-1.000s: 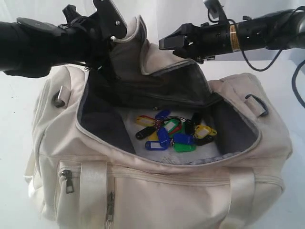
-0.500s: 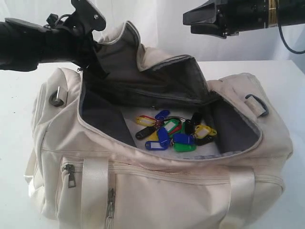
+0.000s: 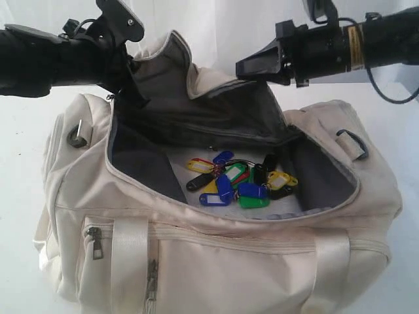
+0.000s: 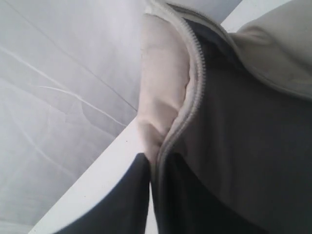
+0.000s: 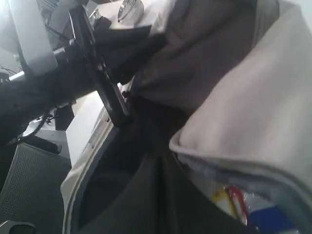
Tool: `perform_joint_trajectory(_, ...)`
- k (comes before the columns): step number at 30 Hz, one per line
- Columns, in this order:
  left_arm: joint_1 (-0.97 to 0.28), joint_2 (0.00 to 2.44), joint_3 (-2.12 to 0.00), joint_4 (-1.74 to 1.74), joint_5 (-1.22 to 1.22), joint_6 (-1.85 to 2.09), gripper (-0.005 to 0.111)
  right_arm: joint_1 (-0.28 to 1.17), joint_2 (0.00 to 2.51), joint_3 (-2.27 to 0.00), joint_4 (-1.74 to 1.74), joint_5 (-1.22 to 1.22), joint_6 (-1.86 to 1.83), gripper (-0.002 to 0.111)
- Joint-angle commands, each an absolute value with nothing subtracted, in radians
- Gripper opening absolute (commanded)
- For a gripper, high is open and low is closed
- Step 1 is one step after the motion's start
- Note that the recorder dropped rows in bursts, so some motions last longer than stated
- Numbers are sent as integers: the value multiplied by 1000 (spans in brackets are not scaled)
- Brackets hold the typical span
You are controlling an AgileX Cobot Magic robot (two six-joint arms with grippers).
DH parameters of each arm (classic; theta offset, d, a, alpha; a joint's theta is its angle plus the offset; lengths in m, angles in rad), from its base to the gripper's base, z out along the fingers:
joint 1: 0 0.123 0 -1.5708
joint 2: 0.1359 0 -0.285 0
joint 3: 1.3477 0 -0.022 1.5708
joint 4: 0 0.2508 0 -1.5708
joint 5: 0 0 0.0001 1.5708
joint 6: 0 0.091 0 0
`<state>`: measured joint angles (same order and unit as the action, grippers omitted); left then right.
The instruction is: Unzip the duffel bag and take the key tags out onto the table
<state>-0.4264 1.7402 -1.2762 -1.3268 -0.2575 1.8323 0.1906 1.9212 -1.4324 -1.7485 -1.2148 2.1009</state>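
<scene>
Next, I spread the top flap all the way back before my right gripper reaches down for the key tags (image 3: 237, 182), because the top flap's middle (image 3: 208, 87) sags forward below my right gripper.
The cream duffel bag (image 3: 229, 248) stands on the white table (image 3: 26, 131) with its top unzipped and its grey lining showing. The key tags (image 3: 239, 182), a bunch in blue, yellow, green and black, lie on the bag's floor. My left gripper (image 3: 139, 69) is shut on the bag's top flap (image 3: 167, 65) and holds it up at the back left; its wrist view shows the jaws (image 4: 153, 168) pinching the zipper edge (image 4: 197, 63). Above the opening at the back hovers my right gripper (image 3: 243, 67), shut and holding nothing. Its wrist view (image 5: 158, 170) shows a few key tags (image 5: 234, 197) below.
Dark D-rings sit on the bag's left end (image 3: 77, 136) and right end (image 3: 353, 142). Satin straps (image 3: 127, 261) and a front pocket zipper pull (image 3: 95, 243) face the camera. The left arm (image 5: 97, 92) crosses above the bag's far left rim.
The right gripper rose and drew back to the right, then came down and leftward again over the opening. The left gripper keeps the flap raised.
</scene>
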Motion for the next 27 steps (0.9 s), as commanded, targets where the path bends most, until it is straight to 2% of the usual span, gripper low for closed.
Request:
perform_joint_trajectory(1,-418,1735,-1284,-1345,-273,1793,26,203,1916,-1342,-1744,-1221,2081,0)
perform_joint_trajectory(7,-418,1735,-1284,-1340,-292,1783,26,203,1933,-1276,-1744,-1221,2008,0)
perform_joint_trajectory(10,-418,1735,-1284,-1340,-297,1783,27,203,1936,-1280,-1744,-1047,1994,0)
perform_joint_trajectory(13,-418,1733,-1284,-1366,-307,1783,35,203,1936,-1295,-1744,-948,1969,0)
perform_joint_trajectory(18,-418,1733,-1284,-1459,-358,1783,52,198,1936,-1328,-1583,-934,1868,0)
perform_joint_trajectory(21,-418,1714,-1279,-1518,-392,1798,52,198,1936,-1355,-1462,-906,1776,0)
perform_joint_trajectory(24,-418,1665,-1247,-1521,-393,1798,52,198,1934,-1387,-1439,-724,1697,0)
perform_joint_trajectory(27,-418,1591,-1210,-1547,-393,1798,52,198,1932,-1398,-1440,-594,1707,6)
